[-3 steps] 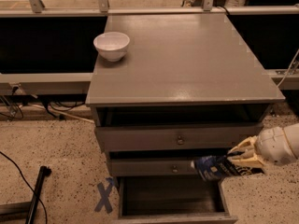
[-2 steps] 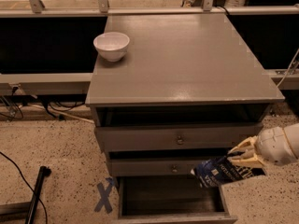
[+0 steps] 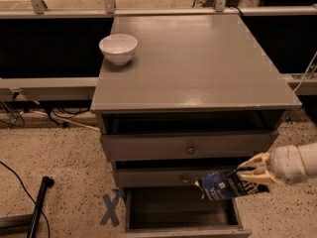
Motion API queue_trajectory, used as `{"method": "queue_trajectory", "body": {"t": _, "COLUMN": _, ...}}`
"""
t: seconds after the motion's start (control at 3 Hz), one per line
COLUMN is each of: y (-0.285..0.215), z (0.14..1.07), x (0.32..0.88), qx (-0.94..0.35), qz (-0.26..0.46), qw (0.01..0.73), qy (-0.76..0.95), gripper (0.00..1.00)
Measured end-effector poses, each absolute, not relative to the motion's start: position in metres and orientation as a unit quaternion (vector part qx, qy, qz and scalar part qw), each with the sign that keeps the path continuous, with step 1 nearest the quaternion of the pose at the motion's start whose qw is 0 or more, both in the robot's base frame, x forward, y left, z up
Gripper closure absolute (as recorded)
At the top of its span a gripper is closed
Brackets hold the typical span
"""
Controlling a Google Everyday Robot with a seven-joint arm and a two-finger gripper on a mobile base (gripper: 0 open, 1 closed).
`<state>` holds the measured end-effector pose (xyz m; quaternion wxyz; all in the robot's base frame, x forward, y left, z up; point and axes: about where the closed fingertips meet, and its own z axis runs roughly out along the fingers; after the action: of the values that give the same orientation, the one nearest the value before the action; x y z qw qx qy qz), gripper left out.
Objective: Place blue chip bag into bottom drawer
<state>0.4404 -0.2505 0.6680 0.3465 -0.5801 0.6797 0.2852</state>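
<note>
The blue chip bag's loose end (image 3: 210, 187) is hanging over the open, empty bottom drawer. I should keep lowering my gripper into the dark interior (image 3: 178, 209) until the bag is inside.
The blue chip bag (image 3: 224, 186) is a crumpled dark-blue foil bag with white markings. It hangs in the air over the right part of the open bottom drawer (image 3: 183, 209), in front of the middle drawer's face. My gripper (image 3: 247, 176) comes in from the right, its cream fingers (image 3: 253, 162) shut on the bag's right end. The bottom drawer is pulled out toward the camera and shows a dark box interior.
A white bowl (image 3: 118, 48) stands on the grey cabinet top (image 3: 198, 63) at the back left. Two shallower drawers with round knobs (image 3: 190, 148) sit above the open one. A blue tape X (image 3: 111, 207) and a black cable lie on the speckled floor at left.
The gripper and bag have shifted slightly lower and left, and the bag hangs more over the open bottom drawer. Nothing else moved.
</note>
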Motion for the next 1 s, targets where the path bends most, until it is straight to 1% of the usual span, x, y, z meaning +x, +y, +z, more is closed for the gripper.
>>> {"method": "queue_trajectory", "body": {"t": 0.33, "y": -0.251, "z": 0.603, "x": 0.436, "qx": -0.543, "qz": 0.332, "qw": 0.411, "qy": 0.653, "gripper": 1.0}}
{"method": "queue_trajectory", "body": {"t": 0.67, "y": -0.248, "z": 0.537, "x": 0.429, "qx": -0.51, "qz": 0.375, "qw": 0.445, "qy": 0.634, "gripper": 1.0}}
{"method": "queue_trajectory", "body": {"t": 1.0, "y": -0.233, "z": 0.477, "x": 0.427, "qx": -0.498, "qz": 0.41, "qw": 0.438, "qy": 0.626, "gripper": 1.0}}
